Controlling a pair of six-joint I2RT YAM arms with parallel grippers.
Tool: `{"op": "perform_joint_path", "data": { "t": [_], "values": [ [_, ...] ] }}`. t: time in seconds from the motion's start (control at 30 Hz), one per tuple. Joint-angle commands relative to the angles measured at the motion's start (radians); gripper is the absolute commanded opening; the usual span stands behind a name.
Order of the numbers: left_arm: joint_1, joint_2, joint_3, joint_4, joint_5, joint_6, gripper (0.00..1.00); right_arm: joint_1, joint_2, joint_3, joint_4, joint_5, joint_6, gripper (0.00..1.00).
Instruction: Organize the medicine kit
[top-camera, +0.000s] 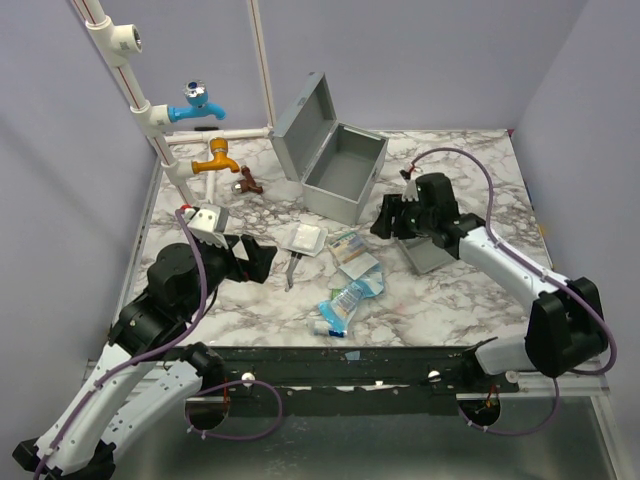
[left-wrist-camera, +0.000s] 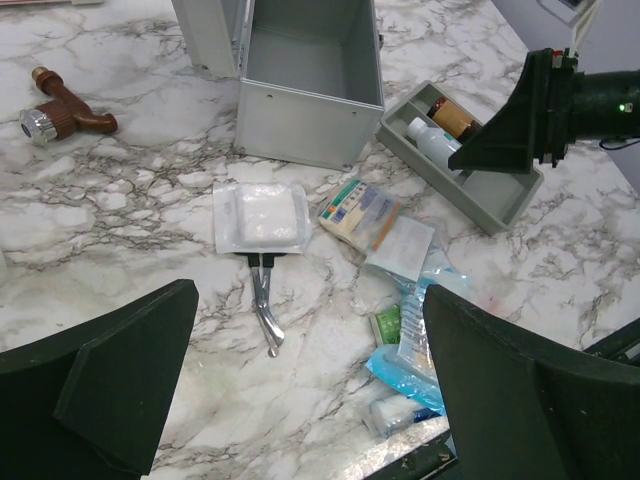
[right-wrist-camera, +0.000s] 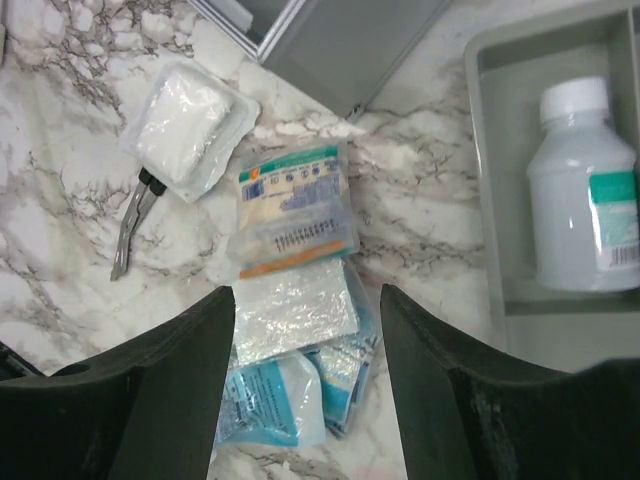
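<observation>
I can see the white packet's edge lying open on top of the blue packet (right-wrist-camera: 272, 398). I keep moving my right gripper down to that edge (right-wrist-camera: 297, 342) and close it there.
The grey metal medicine kit (top-camera: 340, 172) stands open at the back, lid up; it also shows in the left wrist view (left-wrist-camera: 300, 105). Its grey tray (top-camera: 428, 255) lies out on the table to the right and holds a white bottle (right-wrist-camera: 585, 190) and a brown bottle (left-wrist-camera: 452, 115). Loose packets (top-camera: 352, 275), a white gauze pack (top-camera: 304, 238) and scissors (top-camera: 290, 268) lie mid-table. My left gripper (top-camera: 258, 258) is open and empty left of the scissors. My right gripper (top-camera: 385, 218) is open and empty, above the packets (right-wrist-camera: 290, 300) beside the tray.
White pipes with a blue tap (top-camera: 196, 105) and an orange tap (top-camera: 218, 157) stand at the back left. A brown tap piece (top-camera: 247, 184) lies near them. A small tube (top-camera: 325, 327) lies near the table's front edge.
</observation>
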Motion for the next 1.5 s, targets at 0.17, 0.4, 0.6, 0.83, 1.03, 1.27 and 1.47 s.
{"op": "perform_joint_path", "data": {
  "t": [0.17,0.4,0.6,0.83,1.03,1.27,1.47],
  "values": [
    [0.002,0.017,-0.001,-0.019,-0.046,0.017,0.99,0.017,-0.148,-0.208,0.087,0.088,0.302,0.63],
    [0.003,0.025,-0.001,-0.02,-0.042,0.017,0.99,0.05,-0.168,-0.324,0.161,0.064,0.447,0.61],
    [0.003,0.026,-0.001,-0.022,-0.045,0.017,0.99,0.072,-0.159,-0.387,0.246,0.083,0.556,0.59],
    [0.003,0.027,-0.001,-0.022,-0.046,0.018,0.98,0.093,-0.109,-0.429,0.358,0.069,0.655,0.57],
    [0.003,0.026,0.001,-0.022,-0.043,0.018,0.98,0.12,-0.049,-0.441,0.414,0.065,0.693,0.57],
    [0.003,0.026,0.001,-0.025,-0.048,0.02,0.99,0.138,0.0,-0.445,0.446,0.068,0.721,0.57],
    [0.003,0.028,0.002,-0.025,-0.047,0.02,0.99,0.146,0.013,-0.442,0.425,0.067,0.712,0.57]
  ]
}}
